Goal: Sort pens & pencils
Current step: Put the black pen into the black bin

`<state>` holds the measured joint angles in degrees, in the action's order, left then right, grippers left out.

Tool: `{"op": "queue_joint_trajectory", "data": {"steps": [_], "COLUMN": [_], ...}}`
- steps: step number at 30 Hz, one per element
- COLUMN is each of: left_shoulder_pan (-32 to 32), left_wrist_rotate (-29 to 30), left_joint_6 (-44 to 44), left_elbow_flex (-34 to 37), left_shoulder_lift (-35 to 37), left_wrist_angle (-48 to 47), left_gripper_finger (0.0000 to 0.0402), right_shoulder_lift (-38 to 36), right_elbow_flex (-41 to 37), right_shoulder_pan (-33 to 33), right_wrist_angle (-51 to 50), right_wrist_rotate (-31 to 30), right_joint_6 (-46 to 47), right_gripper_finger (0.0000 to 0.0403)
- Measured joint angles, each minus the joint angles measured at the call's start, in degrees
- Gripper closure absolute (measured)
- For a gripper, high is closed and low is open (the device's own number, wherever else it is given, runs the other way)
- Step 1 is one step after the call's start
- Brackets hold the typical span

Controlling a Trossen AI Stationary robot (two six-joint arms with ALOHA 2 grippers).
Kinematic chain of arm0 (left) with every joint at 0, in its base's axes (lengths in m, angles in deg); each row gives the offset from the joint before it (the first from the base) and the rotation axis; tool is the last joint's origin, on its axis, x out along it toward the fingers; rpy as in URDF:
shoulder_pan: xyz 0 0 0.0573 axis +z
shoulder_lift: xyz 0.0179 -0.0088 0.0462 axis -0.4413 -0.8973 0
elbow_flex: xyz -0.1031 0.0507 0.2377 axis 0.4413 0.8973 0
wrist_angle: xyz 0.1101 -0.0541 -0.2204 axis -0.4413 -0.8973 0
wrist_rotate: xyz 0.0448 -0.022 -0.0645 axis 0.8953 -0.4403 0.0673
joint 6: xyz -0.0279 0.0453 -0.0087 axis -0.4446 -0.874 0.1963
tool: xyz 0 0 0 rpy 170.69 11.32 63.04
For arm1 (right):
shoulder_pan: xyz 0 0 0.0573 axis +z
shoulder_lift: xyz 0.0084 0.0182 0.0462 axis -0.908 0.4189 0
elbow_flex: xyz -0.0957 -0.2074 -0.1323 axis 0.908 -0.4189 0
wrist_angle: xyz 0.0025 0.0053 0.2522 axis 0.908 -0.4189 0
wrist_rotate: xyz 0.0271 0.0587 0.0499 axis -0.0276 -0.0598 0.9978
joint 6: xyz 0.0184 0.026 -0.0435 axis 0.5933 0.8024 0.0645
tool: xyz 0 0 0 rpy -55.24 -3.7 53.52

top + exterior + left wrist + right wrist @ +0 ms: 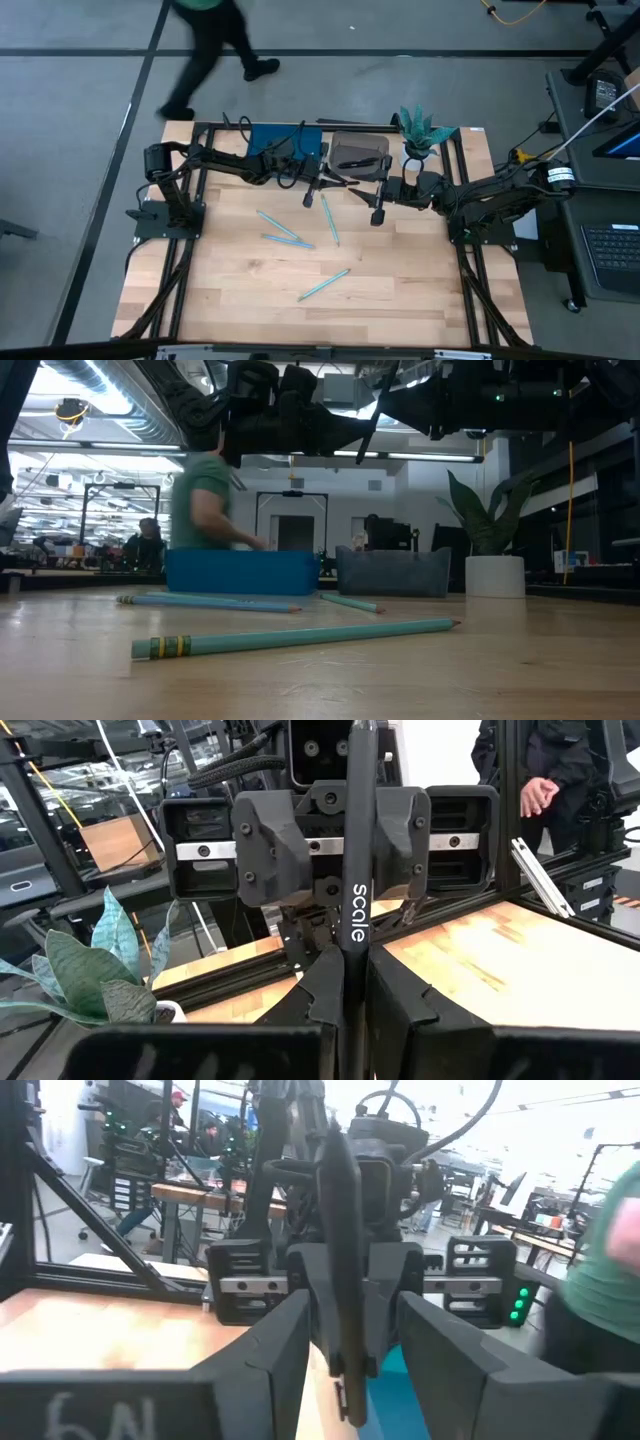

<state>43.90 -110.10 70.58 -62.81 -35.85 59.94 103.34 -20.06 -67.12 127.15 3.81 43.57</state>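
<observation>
The grey bin point(358, 150) is on my right gripper's side while my left gripper holds the black pen, so next my right gripper takes the pen's upper part point(361, 820).
A black pen point(356, 840) with white lettering hangs in the air over the table's far middle, and my left gripper point(350, 1005) is shut on it. My right gripper point(350, 1360) faces it from the table's right, open, with one finger on either side of the pen point(340, 1270). From above the two grippers point(343, 185) point(357, 189) meet just in front of the bins. In the low view the pen point(372, 422) slants well above the wood. Several light-blue pencils point(290, 240) point(330, 222) point(325, 285) lie flat on the table. My left gripper pinches the pen's shaft just below the white lettering point(353, 958) between its two fingers point(322, 998). The fingers come level from the table's left and lie across the pen. The pen stands nearly upright, slightly tilted, lifted clear of the table.
A blue bin point(287, 140) and a grey bin point(358, 155) stand at the far edge, with a potted plant point(418, 135) to their right. A person point(210, 40) walks behind the table. The near half of the table holds only the pencils.
</observation>
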Motion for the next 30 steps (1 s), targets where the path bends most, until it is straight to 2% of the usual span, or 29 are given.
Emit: {"op": "queue_joint_trajectory", "data": {"steps": [14, 24, 30], "left_shoulder_pan": [-0.3, -0.6, -0.6], "left_wrist_rotate": [0.0, 0.0, 0.0], "left_joint_6": [0.1, 0.3, 0.1], "left_elbow_flex": [0.0, 0.0, 0.0], "left_shoulder_lift": [0.0, 0.0, 0.0], "left_wrist_angle": [0.0, -0.4, -1.5], "left_gripper_finger": [0.0384, 0.0384, 0.0384], "right_shoulder_lift": [0.4, 4.3, 4.3], "right_elbow_flex": [1.1, 3.8, 3.8], "right_shoulder_pan": [-0.5, -0.5, -0.6], "right_wrist_angle": [0.1, -1.1, -1.3], "right_wrist_rotate": [0.5, 0.5, 0.4], "right_joint_6": [0.2, -1.0, -1.5], "right_gripper_finger": [0.0250, 0.0295, 0.0297]}}
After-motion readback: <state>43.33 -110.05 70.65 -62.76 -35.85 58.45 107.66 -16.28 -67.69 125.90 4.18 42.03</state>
